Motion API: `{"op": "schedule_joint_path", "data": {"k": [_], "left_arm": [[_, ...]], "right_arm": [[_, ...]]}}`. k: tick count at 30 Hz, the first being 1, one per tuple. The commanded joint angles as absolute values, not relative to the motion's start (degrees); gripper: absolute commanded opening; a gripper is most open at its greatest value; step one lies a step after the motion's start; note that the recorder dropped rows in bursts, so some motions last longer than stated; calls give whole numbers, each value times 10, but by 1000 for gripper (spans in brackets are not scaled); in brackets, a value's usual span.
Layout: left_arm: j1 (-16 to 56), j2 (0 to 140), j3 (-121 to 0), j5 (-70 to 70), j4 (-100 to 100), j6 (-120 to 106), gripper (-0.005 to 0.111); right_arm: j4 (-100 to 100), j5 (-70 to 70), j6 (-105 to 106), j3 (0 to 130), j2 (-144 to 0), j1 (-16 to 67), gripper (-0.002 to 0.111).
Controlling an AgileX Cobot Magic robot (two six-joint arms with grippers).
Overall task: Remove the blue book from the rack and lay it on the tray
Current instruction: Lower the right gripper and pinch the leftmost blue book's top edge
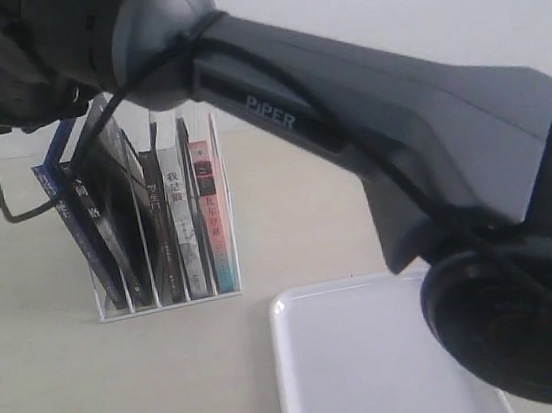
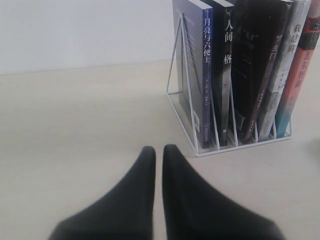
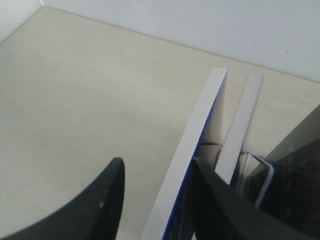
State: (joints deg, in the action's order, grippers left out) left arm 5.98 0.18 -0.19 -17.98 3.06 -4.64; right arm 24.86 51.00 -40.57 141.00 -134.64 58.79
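Note:
A gap (image 3: 214,131) separates the blue book (image 1: 78,229) from its neighbour. So the blue book will slide up by itself when I lift, and its neighbour will stay behind.
The blue book (image 1: 75,229) stands leaning in the leftmost slot of the white wire rack (image 1: 167,304), its blue spine (image 2: 206,75) facing the left wrist camera. My right arm (image 1: 347,127) reaches across over the rack. My right gripper (image 3: 157,165) is open and straddles the book's top edge (image 3: 200,130): one finger is in the gap between the blue book and its neighbour, the other stands well clear on the outer side. The white tray (image 1: 375,355) lies empty in front, to the right of the rack. My left gripper (image 2: 157,150) is shut and empty, low over the table short of the rack (image 2: 240,147).
The rack's other slots hold a black-covered book (image 2: 255,65), a grey-spined one (image 1: 183,228) and a pink-spined one (image 1: 214,214). A pale wall rises close behind the rack. Bare beige table lies to the left of the rack and in front of it.

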Motion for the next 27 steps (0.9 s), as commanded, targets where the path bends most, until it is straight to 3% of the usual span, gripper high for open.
{"op": "schedule_joint_path", "data": {"k": [1,27], "left_arm": [[58,0,0,-180,31,-43,5],[58,0,0,-180,31,-43,5]], "right_arm": [[288,496,-462,1412,-1352,593,40],[284,533,-465,1412,-1372,596,40]]}}
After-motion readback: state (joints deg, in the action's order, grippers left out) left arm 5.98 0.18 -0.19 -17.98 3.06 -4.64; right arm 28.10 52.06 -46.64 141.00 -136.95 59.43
